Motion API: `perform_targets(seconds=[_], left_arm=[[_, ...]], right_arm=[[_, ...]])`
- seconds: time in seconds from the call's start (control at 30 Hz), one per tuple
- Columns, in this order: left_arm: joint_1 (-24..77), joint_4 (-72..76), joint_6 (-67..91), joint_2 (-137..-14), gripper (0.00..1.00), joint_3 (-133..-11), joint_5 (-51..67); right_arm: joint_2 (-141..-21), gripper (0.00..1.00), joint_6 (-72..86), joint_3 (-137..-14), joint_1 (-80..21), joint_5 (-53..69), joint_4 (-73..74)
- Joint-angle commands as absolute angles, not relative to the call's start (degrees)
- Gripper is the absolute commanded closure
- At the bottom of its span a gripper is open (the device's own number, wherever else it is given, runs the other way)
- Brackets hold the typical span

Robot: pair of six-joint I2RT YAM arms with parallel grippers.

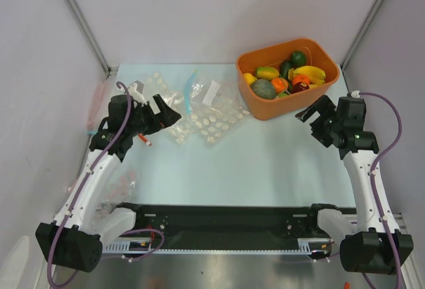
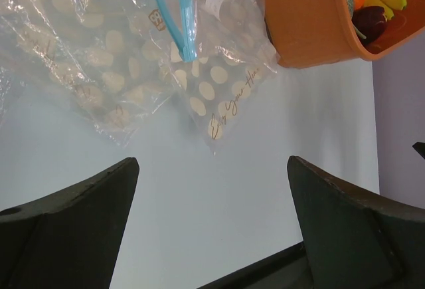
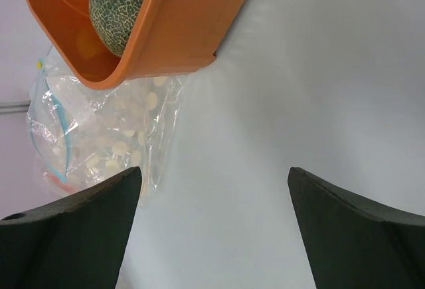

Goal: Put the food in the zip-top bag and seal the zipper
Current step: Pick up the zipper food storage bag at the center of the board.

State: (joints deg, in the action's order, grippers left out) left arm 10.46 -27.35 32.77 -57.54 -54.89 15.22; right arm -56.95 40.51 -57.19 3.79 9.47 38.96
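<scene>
The zip-top bag's light-blue zipper lies flat a long way from the robot's right gripper, so the left gripper should pick up the zipper and pass it to the right gripper.
The food lies piled in an orange bin (image 1: 265, 111) at the back right: a grey-green bumpy ball (image 1: 263, 89), bananas (image 1: 309, 72), a green avocado (image 1: 298, 58), oranges (image 1: 300, 80) and a mango (image 1: 267, 72). The zip-top bag (image 1: 214, 100) lies crumpled left of the bin among dotted bags. Its light-blue zipper (image 1: 191, 91) runs curved, also seen as the zipper (image 2: 174, 16) in the left wrist view. My left gripper (image 1: 171, 111) hovers open beside the bags; the left gripper (image 2: 212, 163) holds nothing. My right gripper (image 1: 312, 109) is open just in front of the bin; the right gripper (image 3: 214, 171) is empty.
Clear bags printed with white dots (image 2: 99, 70) spread around the zip-top bag. Another clear bag (image 1: 118, 188) lies by the left arm. Grey walls close both sides. A black rail (image 1: 226, 226) runs along the near edge. The bin's corner (image 3: 172, 30) overhangs the right wrist view.
</scene>
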Motion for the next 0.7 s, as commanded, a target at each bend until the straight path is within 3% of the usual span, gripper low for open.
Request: perform_targets(seconds=[0.0,0.37,0.67], left_arm=[[10.2,-25.8,32.5,-59.3,0.00,-59.1,14.8],[10.2,-17.0,31.8,-74.0,0.02,-65.8,13.1],[10.4,-14.1,31.6,-92.2,0.13,-79.4,15.6]], right_arm=[[-57.8,0.00,41.1,-59.1,3.3,8.9,39.4],[-58.8,0.05,41.1,-59.6,3.3,10.2,35.6],[-59.4,0.10,41.0,-61.3,3.2,11.7,32.8]])
